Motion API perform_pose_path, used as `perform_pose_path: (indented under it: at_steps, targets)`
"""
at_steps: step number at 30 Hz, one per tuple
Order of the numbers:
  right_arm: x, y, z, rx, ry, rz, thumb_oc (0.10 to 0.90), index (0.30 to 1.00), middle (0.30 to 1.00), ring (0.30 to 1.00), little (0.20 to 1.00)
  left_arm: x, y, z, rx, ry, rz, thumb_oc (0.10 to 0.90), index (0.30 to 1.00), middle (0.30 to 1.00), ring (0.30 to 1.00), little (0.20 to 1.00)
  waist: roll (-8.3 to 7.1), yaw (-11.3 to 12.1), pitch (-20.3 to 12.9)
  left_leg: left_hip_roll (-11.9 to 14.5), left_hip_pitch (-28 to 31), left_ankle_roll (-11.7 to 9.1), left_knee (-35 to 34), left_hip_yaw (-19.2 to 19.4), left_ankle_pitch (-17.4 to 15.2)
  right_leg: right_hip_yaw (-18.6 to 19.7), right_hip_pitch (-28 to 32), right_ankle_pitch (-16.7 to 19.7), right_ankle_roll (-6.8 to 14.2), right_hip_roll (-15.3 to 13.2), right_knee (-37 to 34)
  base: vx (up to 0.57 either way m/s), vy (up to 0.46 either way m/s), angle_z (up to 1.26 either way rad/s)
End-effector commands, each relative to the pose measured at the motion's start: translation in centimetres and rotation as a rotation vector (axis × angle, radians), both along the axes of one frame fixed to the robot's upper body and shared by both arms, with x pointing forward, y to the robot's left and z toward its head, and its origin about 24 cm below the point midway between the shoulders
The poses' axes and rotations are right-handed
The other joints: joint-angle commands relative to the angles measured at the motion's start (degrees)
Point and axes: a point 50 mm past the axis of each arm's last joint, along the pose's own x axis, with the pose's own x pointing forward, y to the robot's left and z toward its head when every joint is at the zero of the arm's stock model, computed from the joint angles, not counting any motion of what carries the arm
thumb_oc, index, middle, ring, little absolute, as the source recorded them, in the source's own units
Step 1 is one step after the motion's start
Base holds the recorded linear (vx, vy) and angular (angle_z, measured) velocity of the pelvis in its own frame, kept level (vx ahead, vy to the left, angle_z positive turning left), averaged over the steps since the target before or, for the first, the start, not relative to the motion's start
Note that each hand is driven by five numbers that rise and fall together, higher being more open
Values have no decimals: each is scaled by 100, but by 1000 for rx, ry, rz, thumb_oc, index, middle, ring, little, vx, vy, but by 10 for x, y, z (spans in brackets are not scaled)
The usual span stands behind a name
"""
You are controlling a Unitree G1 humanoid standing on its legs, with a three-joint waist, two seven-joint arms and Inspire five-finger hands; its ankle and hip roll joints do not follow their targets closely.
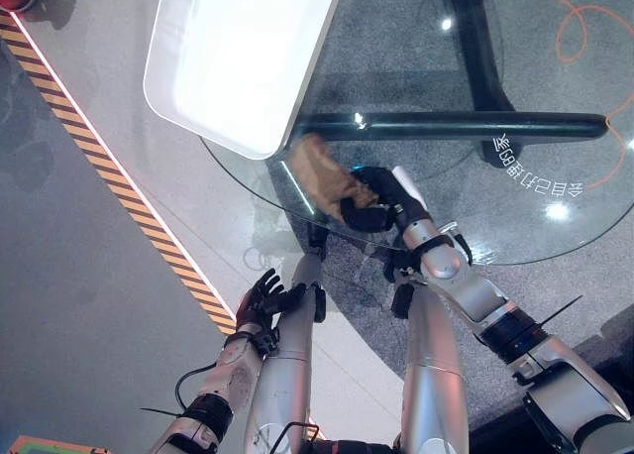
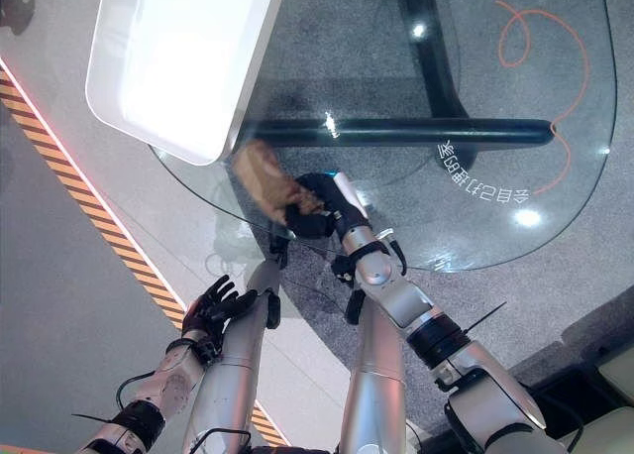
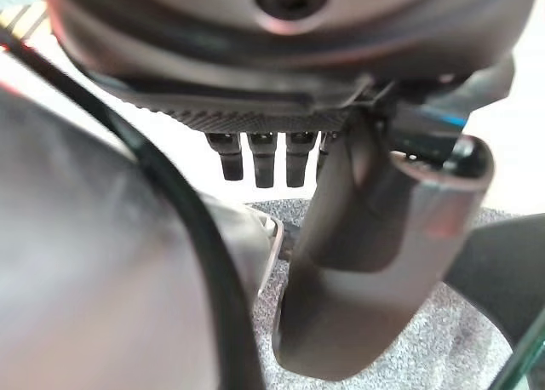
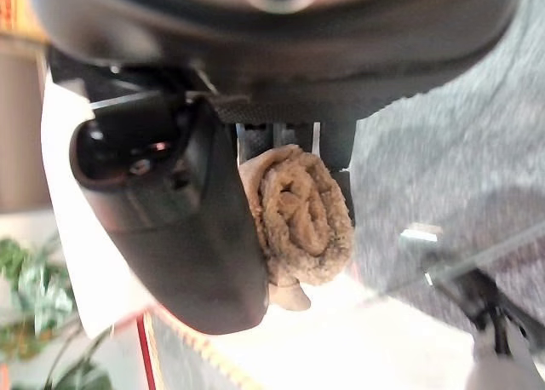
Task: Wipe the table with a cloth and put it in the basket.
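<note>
My gripper will carry the tan cloth to the white basket, and the cloth should stay folded together then, because its loose end is gathered into a thick, narrow roll.
A tan cloth is held bunched above the round glass table near its left edge, just below the white basket. My right hand is shut on the cloth, with the cloth sticking out past the fingers toward the basket. The right wrist view shows the rolled cloth held between the thumb and the fingers. My left hand hangs low beside the table, off the glass, its fingers loosely spread and holding nothing; the fingers stand straight in the left wrist view.
The white basket overlaps the table's upper left rim. A black table base bar shows through the glass. A yellow-black striped line runs diagonally over the grey floor on the left.
</note>
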Motion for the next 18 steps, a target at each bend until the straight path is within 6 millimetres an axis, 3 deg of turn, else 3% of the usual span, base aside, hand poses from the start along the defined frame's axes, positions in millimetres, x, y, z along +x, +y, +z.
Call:
perform_pose_path:
  at_steps: [1, 10, 18]
  targets:
    - [-21, 28, 56, 131, -231, 181, 100, 300, 300, 300, 200, -19, 0, -12, 14, 32, -17, 800, 900, 900, 900, 900, 102, -72, -106, -270, 15, 90, 1120, 501, -1341, -163, 154, 837, 321, 254, -1246, 51, 0, 11]
    - [-14, 6, 63, 234, -292, 8, 100, 300, 300, 300, 200, -15, -2, -5, -10, -1, -12, 800, 900, 900, 900, 900, 92, -95, -106, -242, 80, 108, 1143, 508, -1370, -155, 202, 851, 328, 252, -1227, 5, 1, 2]
    - [-17, -28, 73, 355, -380, -133, 100, 300, 300, 300, 200, -12, -5, 14, -277, -102, 72, 800, 900, 900, 900, 900, 60, -198, -106, -225, 288, 128, 1041, 512, -1388, -124, 380, 873, 336, 289, -1279, -8, -6, 0]
